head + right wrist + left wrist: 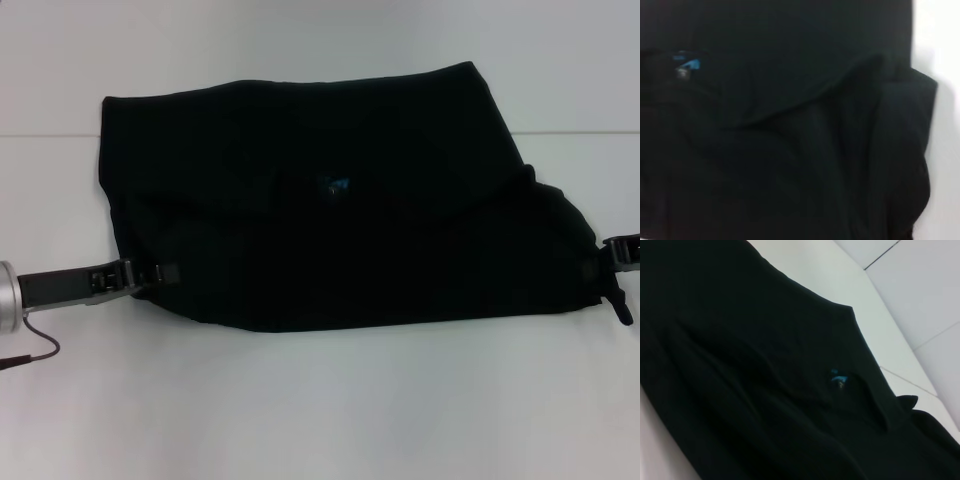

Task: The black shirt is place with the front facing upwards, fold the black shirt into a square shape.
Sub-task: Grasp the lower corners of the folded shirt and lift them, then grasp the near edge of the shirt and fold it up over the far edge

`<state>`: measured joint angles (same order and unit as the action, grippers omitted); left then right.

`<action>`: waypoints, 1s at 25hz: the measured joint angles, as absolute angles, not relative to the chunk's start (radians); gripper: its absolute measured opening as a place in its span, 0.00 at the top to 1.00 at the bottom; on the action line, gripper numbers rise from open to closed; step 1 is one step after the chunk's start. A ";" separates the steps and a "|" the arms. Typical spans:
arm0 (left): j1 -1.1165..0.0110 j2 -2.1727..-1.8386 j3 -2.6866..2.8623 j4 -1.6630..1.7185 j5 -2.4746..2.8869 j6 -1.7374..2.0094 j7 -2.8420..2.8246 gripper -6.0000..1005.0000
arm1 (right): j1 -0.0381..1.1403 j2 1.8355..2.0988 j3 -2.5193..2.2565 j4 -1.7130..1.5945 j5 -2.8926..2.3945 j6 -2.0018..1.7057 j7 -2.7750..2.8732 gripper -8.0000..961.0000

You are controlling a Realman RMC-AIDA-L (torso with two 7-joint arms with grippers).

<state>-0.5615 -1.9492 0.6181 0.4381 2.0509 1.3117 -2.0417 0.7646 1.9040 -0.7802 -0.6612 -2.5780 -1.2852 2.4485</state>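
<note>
The black shirt's near edge [205,318] hangs slack, so my left gripper should draw the shirt's held corner out and nearer before folding it to the shirt's far edge [130,100].
The black shirt [330,230] lies across the white table as a wide, partly folded shape, its small blue neck label [335,185] showing near the middle. My left gripper [150,272] is at the shirt's near left corner and holds the fabric edge. My right gripper [612,268] grips the near right corner. The near edge sags between the two held corners. Both wrist views are filled with black shirt cloth [765,380] [790,150], with the blue neck label [838,376] [687,64] showing in each. No lettering is visible.
The white table [320,410] extends in front of the shirt and behind it. A thin seam line [570,133] crosses the tabletop at the back. A thin cable [35,350] hangs by my left wrist.
</note>
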 joint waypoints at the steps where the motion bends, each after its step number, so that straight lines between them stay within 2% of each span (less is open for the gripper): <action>1: -0.561 -1.945 0.618 0.439 2.053 1.326 -2.051 0.99 | 0.763 1.903 -0.777 -0.670 -2.578 -1.303 2.444 0.96; 14: -0.536 -1.885 0.613 0.444 2.134 1.612 -2.142 0.99 | 0.706 1.875 -0.764 -0.701 -2.583 -1.634 2.281 0.97; 19: -0.534 -1.879 0.604 0.447 2.223 1.746 -2.158 0.99 | 0.689 1.868 -0.769 -0.701 -2.585 -1.746 2.222 0.97; 25: -0.510 -1.877 0.534 0.482 2.301 1.868 -2.159 0.99 | 0.681 1.875 -0.773 -0.693 -2.624 -1.805 2.182 0.97</action>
